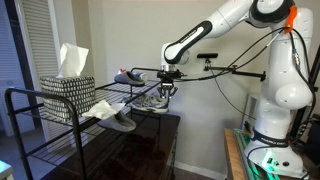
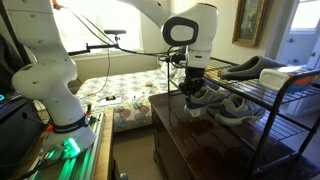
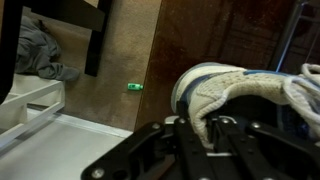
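The grey and white sneaker [image 2: 204,98] hangs next to the second sneaker above free shelf space [image 2: 207,112], so the robot's gripper should continue to bring it down until its sole rests, then let go.
My gripper [image 3: 203,133] is shut on the white mesh rim of a grey and white sneaker [image 3: 232,92], which fills the right of the wrist view. In both exterior views the gripper [image 1: 166,88] [image 2: 193,86] points down and holds this sneaker [image 1: 153,102] [image 2: 203,98] at the end of the black wire rack's [image 1: 60,128] lower shelf, over a dark wooden cabinet [image 2: 190,140]. A second sneaker [image 2: 236,108] lies on the shelf just beside it.
A dark shoe [image 2: 250,68] [image 1: 128,76] rests on the rack's top shelf. A tissue box [image 1: 68,85] and a grey shoe with white cloth [image 1: 115,120] sit further along the rack. A bed with a flowered cover [image 2: 110,90] stands behind the cabinet.
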Controlling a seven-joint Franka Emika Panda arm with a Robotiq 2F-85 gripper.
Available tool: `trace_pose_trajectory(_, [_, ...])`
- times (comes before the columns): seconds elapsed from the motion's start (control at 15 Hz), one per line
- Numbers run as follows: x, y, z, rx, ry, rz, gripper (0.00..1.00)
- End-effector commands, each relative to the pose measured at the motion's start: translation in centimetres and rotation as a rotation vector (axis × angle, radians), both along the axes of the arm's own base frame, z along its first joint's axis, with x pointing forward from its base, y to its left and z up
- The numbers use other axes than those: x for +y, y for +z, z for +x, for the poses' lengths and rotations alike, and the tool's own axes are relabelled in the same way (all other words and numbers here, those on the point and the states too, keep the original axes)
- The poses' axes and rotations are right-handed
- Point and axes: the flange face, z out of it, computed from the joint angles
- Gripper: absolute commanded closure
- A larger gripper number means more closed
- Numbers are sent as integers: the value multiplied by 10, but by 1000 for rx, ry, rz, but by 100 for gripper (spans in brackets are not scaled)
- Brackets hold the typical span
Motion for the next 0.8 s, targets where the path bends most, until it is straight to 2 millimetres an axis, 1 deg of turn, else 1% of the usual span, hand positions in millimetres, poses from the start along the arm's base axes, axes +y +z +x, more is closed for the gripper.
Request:
trace_pose_trajectory(0.0, [2, -5, 12, -51, -21, 33, 95])
trace_pose_trajectory(0.4, [7, -16, 21, -107, -63, 94, 95])
trace_pose_trajectory(0.73, [9, -15, 28, -137, -71, 92, 95])
